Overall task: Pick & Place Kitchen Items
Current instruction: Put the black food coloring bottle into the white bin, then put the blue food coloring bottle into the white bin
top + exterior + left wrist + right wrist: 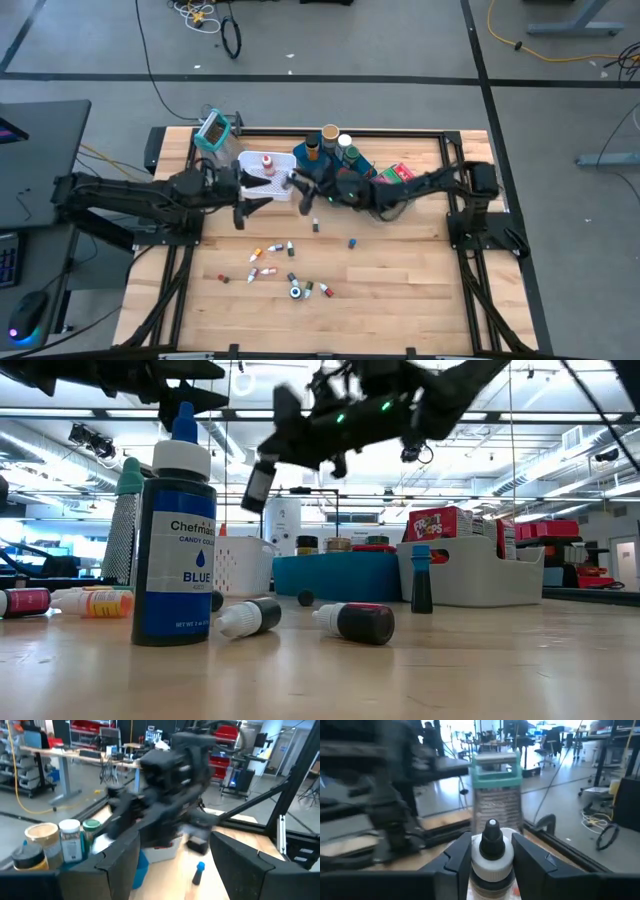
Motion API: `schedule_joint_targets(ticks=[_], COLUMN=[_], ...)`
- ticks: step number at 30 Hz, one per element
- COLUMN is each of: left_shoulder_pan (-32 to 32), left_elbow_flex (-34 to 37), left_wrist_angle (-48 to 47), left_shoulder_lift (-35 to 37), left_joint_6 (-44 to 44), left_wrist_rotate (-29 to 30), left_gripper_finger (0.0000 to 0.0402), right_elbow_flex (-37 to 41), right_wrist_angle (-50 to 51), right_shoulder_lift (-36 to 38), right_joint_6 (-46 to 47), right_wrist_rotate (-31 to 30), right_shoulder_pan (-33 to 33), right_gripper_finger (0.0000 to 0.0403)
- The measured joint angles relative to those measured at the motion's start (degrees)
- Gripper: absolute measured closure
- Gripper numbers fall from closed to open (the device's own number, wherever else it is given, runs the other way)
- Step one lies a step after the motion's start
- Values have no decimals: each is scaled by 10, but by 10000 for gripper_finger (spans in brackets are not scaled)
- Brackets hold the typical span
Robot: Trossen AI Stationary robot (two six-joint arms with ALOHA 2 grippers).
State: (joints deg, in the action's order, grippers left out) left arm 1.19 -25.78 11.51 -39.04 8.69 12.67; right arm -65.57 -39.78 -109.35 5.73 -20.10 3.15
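Observation:
The dark bottle is held by its cap point(492, 864) in my right gripper, with its base down. I should go on lowering it next to the red bottle in the basket point(283, 163) until it stands.
My right gripper point(303, 192) point(491, 842) is shut on a small dark bottle with a white cap point(491, 851), raised above the table next to the white mesh basket point(262, 168). In the low view the bottle point(258, 486) hangs tilted in the air. My left gripper point(243, 210) point(172, 857) is open and empty, hovering just left of the right one, near the basket. Several more thumb-sized bottles point(285, 265) lie or stand on the wood toward the near edge. Jars point(330, 140) stand in the blue tray point(305, 160). My right gripper pinches the small bottle between its two fingers point(457, 855), which sit on either side of the white cap and shoulder point(481, 866). The dark nozzle tip point(492, 832) points up, back toward the wrist camera. The bottle is lifted clear of the table and is tilted in the low view.
A teal-handled grater point(214, 130) stands at the far left corner, behind the basket. A grey bin with red packets point(395, 175) sits right of the blue tray. A large blue food-colour bottle point(175, 550) stands near the low camera. Bare wood lies on the near right.

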Motion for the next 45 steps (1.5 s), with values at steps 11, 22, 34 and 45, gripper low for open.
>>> schedule_joint_targets(ticks=[11,22,34,45], left_shoulder_pan=[0,0,0,57], left_elbow_flex=[0,0,0,0], left_wrist_angle=[-15,-22,-36,50], left_shoulder_lift=[12,11,3,-134], left_joint_6=[-19,-19,-19,-57], left_wrist_rotate=[0,0,-61,-240], left_gripper_finger=[150,150,150,150], right_elbow_flex=[-145,-164,-164,-164], right_wrist_angle=[80,105,100,339], right_shoulder_lift=[-151,-186,-163,12], right_joint_6=[-2,-37,-79,-82], right_wrist_rotate=[45,47,77,101], right_shoulder_pan=[86,111,108,66], right_gripper_finger=[283,249,178,182])
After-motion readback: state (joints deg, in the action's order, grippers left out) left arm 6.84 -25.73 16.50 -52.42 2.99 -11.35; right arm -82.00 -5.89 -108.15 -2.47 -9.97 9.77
